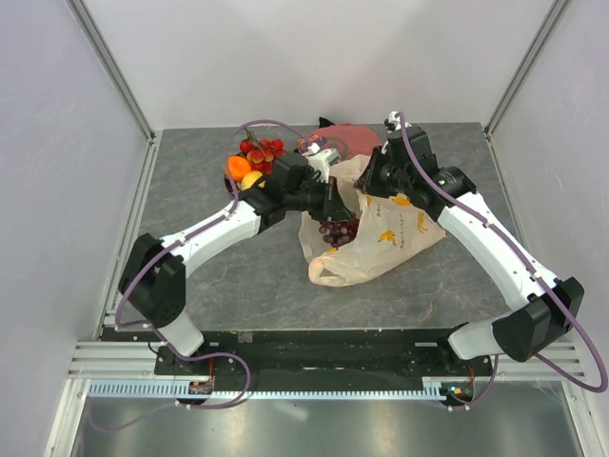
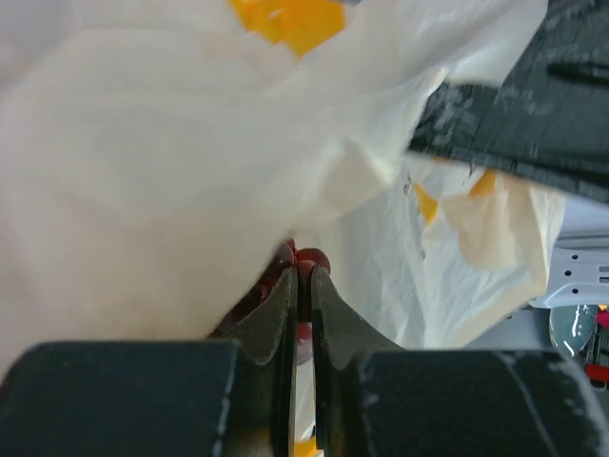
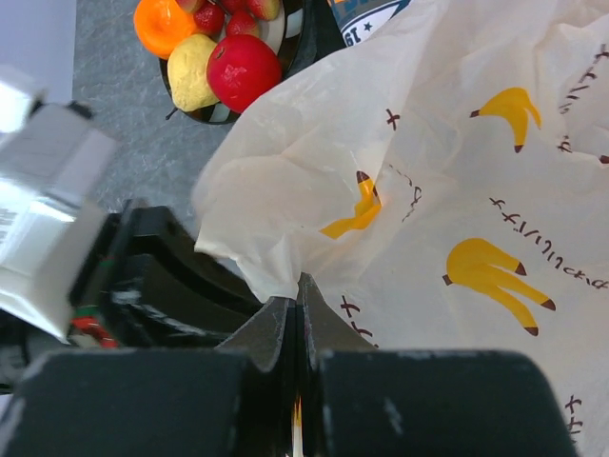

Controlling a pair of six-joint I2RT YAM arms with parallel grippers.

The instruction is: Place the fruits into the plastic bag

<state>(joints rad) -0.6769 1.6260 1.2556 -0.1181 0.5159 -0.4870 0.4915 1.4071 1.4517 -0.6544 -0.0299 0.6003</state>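
I keep moving my left gripper deeper into the bag (image 1: 363,226) and release the grapes (image 1: 336,234) there, as my right gripper holds the bag's opening open around them.
The plastic bag (image 1: 392,238) (image 3: 457,162) lies mid-table, cream with yellow banana prints. My right gripper (image 1: 369,184) (image 3: 300,284) is shut on the bag's upper edge and holds it up. My left gripper (image 1: 333,215) (image 2: 304,272) reaches into the bag's mouth, its jaws nearly closed on the dark purple grapes (image 1: 337,231) (image 2: 311,259). The bag's film (image 2: 143,171) fills most of the left wrist view. On the dark plate (image 3: 297,36) lie the orange (image 1: 238,167) (image 3: 160,25), the yellow pear-like fruit (image 1: 252,179) (image 3: 190,70), the red apple (image 3: 244,69) and the red berries (image 1: 262,149).
A round red plate lies behind the bag at the back of the table. A small printed packet (image 1: 310,145) sits beside it. Grey walls with metal posts close in the table on the left, right and back.
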